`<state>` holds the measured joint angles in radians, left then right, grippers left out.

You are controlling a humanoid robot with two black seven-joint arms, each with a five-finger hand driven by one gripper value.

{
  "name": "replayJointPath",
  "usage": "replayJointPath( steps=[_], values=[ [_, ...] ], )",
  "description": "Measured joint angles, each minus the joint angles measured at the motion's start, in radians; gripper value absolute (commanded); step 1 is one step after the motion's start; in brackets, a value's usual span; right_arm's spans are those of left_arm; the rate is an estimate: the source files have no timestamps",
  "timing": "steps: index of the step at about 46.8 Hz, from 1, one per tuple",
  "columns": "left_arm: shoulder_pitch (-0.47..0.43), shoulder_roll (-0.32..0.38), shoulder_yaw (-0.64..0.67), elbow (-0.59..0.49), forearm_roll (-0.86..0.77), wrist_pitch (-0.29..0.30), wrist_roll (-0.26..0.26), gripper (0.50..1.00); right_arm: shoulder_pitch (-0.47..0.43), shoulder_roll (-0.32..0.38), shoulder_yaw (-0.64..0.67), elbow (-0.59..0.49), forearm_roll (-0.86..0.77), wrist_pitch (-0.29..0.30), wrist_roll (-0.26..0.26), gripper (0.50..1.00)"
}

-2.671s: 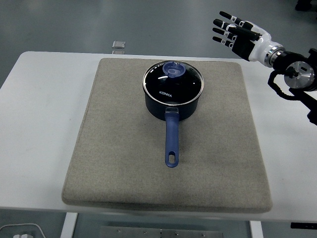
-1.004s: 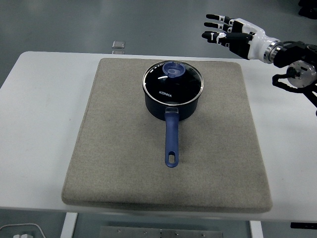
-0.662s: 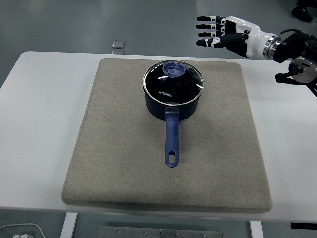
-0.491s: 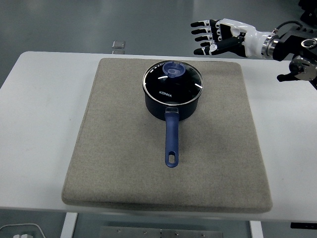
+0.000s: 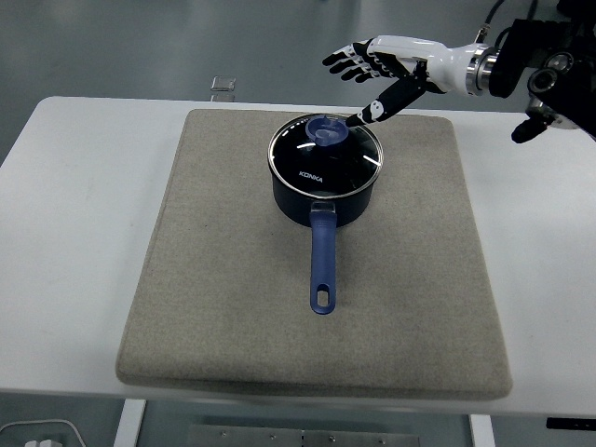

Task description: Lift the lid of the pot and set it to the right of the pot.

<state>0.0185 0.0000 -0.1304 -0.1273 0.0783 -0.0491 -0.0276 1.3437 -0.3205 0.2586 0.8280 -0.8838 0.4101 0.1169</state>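
I see only a plain dark inside [image 5: 300, 161] through the glass lid, so I expect to find an empty pot [image 5: 296, 204] when I raise the lid.
A dark blue pot [image 5: 324, 198] with a long blue handle [image 5: 322, 263] pointing toward me stands on the grey mat [image 5: 214, 279]. Its glass lid [image 5: 326, 152] with a blue knob [image 5: 327, 131] sits on the pot. My right hand [image 5: 363, 76] hovers just above and to the right of the knob, fingers spread and open, the thumb tip [image 5: 358, 118] close to the lid's rim. It holds nothing. The left arm is out of view.
The mat lies on a white table [image 5: 65, 214]. A small clear object [image 5: 223, 86] sits at the table's far edge. Bare mat [image 5: 428, 205] stretches to the right of the pot.
My right hand has swept left from the far right corner and dropped toward the lid's knob, staying open. Pot and lid have not moved.
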Motion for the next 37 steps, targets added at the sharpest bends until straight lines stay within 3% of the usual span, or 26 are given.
replayJointPath(
  steps=[11, 37],
  values=[
    [0.000, 0.000, 0.000, 0.000, 0.000, 0.000, 0.000, 1.000, 0.024, 0.044, -0.001, 0.014, -0.196, 0.000, 0.045, 0.924],
    [0.000, 0.000, 0.000, 0.000, 0.000, 0.000, 0.000, 1.000, 0.060, 0.077, -0.005, 0.014, -0.544, -0.008, 0.074, 0.921]
  ],
)
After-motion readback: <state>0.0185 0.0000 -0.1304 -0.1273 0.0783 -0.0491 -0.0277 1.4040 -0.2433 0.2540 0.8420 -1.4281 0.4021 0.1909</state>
